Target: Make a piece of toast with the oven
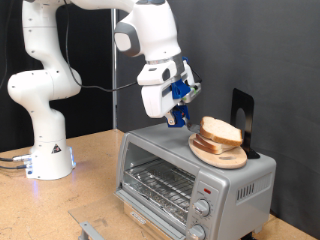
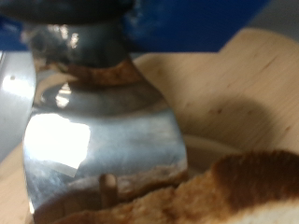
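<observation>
The blade's slotted part is already under the near crust of the slanting toast (image 1: pixel 208 137), so next my gripper will raise the tool and tip the slice (image 1: pixel 221 130) up steeply.
The piece of toast (image 1: pixel 221 129) lies on a round wooden board (image 1: pixel 222 154) on top of the silver oven (image 1: pixel 170 150), whose glass door (image 1: pixel 157 184) is open. My gripper (image 1: pixel 178 98) hangs just to the exterior view's left of the toast and is shut on a dark-handled tool that points down at the board. In the wrist view the tool's shiny metal blade (image 2: pixel 101 149) has its edge at the crust of the toast (image 2: pixel 238 191), over the wooden board (image 2: pixel 252 84). My own fingers are not clear in the wrist view.
The oven has two round knobs (image 1: pixel 203 209) and a red light (image 1: pixel 206 189) on its front. A black upright stand (image 1: pixel 243 113) is behind the board. The robot base (image 1: pixel 45 150) stands on the wooden table (image 1: pixel 85 190) at the exterior view's left.
</observation>
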`<act>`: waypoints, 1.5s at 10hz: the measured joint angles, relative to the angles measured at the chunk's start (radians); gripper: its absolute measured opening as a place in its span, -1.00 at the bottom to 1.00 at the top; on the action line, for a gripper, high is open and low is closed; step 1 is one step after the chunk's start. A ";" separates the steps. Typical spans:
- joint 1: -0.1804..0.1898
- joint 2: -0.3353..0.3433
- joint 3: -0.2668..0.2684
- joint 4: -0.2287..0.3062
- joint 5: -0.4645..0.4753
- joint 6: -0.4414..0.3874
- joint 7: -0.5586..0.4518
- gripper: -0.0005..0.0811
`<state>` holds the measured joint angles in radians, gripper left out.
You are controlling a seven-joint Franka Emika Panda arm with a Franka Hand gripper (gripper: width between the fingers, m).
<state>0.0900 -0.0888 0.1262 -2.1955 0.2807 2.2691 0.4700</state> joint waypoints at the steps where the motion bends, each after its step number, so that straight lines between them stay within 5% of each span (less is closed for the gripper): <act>1: 0.000 0.019 -0.001 0.018 -0.006 0.003 0.005 -0.04; 5: 0.003 0.042 0.002 0.043 0.058 0.016 -0.119 -0.04; 8: 0.011 -0.016 0.005 0.002 0.156 0.015 -0.259 -0.04; 15: 0.003 -0.131 -0.002 -0.097 0.179 0.010 -0.265 -0.04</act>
<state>0.0927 -0.2197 0.1242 -2.2926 0.4601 2.2792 0.2048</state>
